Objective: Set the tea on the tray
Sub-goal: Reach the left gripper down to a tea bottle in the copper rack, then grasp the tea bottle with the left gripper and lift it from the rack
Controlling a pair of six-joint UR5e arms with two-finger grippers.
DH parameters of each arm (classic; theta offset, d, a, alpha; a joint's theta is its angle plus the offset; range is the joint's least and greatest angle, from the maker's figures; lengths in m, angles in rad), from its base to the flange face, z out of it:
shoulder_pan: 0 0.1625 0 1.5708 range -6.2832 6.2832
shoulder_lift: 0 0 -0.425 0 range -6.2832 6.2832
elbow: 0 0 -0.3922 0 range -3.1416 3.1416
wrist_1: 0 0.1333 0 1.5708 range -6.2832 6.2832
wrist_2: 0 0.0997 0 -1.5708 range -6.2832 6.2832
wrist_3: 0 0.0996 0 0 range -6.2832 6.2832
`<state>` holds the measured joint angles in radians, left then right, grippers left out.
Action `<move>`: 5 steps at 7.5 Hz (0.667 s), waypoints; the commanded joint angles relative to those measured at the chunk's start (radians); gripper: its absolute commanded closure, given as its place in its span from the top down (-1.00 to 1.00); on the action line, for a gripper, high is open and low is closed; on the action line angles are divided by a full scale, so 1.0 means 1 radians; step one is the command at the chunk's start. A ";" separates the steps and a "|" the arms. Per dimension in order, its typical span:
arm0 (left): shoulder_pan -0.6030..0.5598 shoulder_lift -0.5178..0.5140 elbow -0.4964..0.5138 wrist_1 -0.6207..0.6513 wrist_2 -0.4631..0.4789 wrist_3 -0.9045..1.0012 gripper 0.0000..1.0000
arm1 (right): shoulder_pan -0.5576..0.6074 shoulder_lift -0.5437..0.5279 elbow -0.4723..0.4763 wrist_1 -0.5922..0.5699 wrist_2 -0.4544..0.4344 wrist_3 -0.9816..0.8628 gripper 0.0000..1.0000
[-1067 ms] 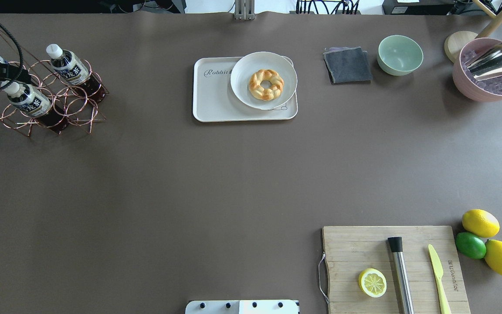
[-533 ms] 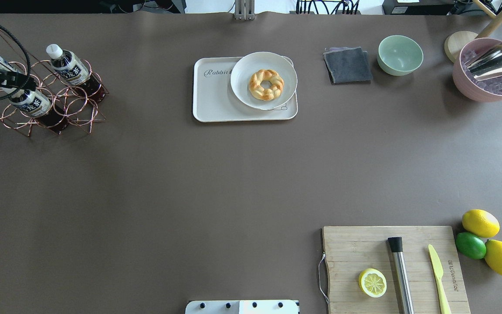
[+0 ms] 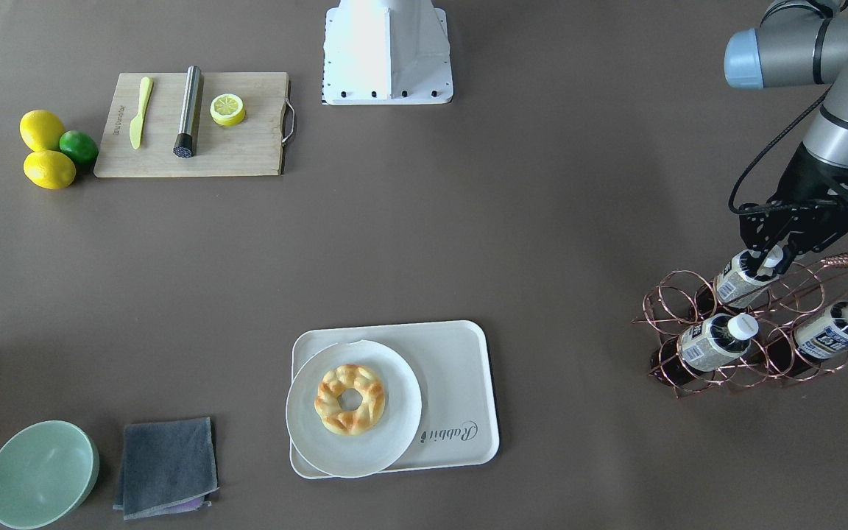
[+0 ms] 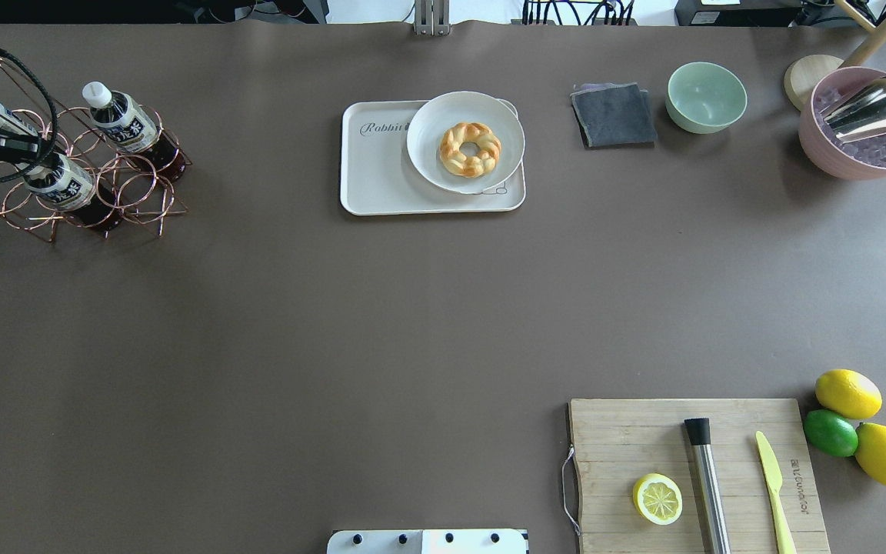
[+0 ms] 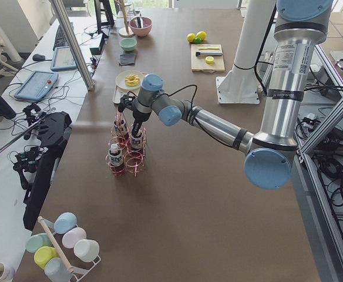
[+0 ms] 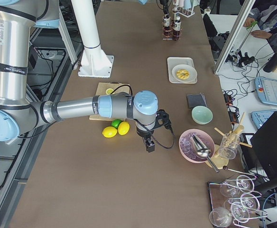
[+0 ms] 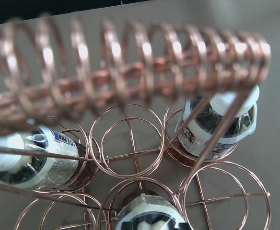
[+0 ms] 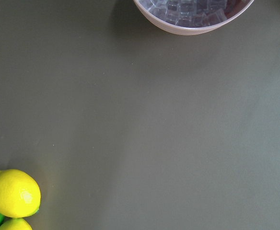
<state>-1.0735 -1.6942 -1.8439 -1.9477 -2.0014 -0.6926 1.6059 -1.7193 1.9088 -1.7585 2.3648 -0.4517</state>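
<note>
Wire rings (image 3: 718, 296) fit closely around the tea bottle, so when the robot lifts the bottle, the copper wire rack (image 3: 758, 325) will move a little before the bottle slides free.
Three tea bottles stand tilted in a copper wire rack (image 4: 135, 192) at the table's far left. My left gripper (image 3: 768, 246) is closed on the white cap of the tea bottle nearest the robot (image 3: 739, 280), which also shows in the overhead view (image 4: 64, 183). The other two bottles (image 3: 711, 340) (image 3: 832, 327) stand free. In the left wrist view that bottle's cap (image 7: 147, 218) is at the bottom edge. The cream tray (image 4: 381, 173) lies at centre back, a short way to the right of the rack. My right gripper (image 6: 150, 147) hovers over bare table; I cannot tell whether it is open or shut.
A white plate (image 4: 431, 165) with a doughnut (image 4: 471, 148) fills the tray's right part; its left strip is bare. The rack's coiled handle (image 7: 130, 62) arches over the bottles. Grey cloth (image 4: 614, 114), green bowl (image 4: 706, 96), pink ice bowl (image 4: 866, 154) and cutting board (image 4: 620, 446) lie to the right.
My left gripper has come down over the near bottle; its white cap, plain before, is now covered in the overhead view. The bottles in the rack have shifted slightly.
</note>
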 commanded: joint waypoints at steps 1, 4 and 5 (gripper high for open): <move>-0.012 -0.008 -0.008 0.004 -0.053 0.001 -1.00 | -0.001 -0.002 0.001 0.001 0.005 -0.001 1.00; -0.104 -0.031 -0.029 0.016 -0.124 0.015 -1.00 | 0.000 -0.002 0.003 0.001 0.005 0.001 1.00; -0.126 -0.025 -0.056 0.022 -0.134 0.015 -1.00 | -0.001 -0.002 0.003 0.001 0.005 0.001 1.00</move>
<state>-1.1487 -1.7182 -1.8685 -1.9362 -2.0989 -0.6836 1.6055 -1.7212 1.9106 -1.7579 2.3700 -0.4511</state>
